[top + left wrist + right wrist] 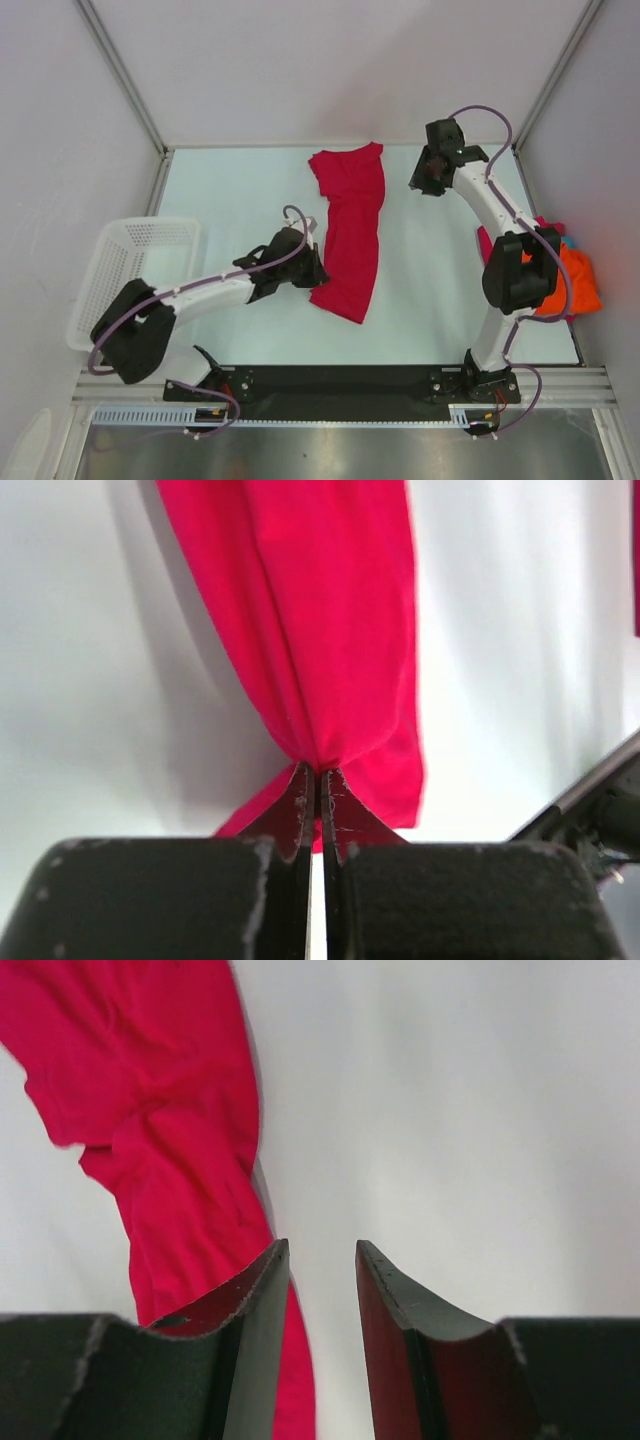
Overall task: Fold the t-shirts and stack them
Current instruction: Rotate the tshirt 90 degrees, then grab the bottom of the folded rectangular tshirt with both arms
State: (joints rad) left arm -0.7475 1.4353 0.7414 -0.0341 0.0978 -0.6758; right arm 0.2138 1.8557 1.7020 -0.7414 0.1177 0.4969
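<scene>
The red t-shirt's near end is slanted and only the robot's left gripper is pinching its side, so the robot should straighten it and then take its near corners with both grippers.
A crimson red t-shirt lies lengthwise in a narrow folded strip down the middle of the table. My left gripper is shut on its near left edge, and the cloth bunches up into the pinched fingertips. My right gripper hovers open just right of the shirt's far end, nothing between its fingers; the red cloth lies to its left. More t-shirts, orange with pink and teal showing, are piled at the right edge behind my right arm.
A white lattice basket stands at the table's left edge beside my left arm. The enclosure's walls and metal posts close in the back and sides.
</scene>
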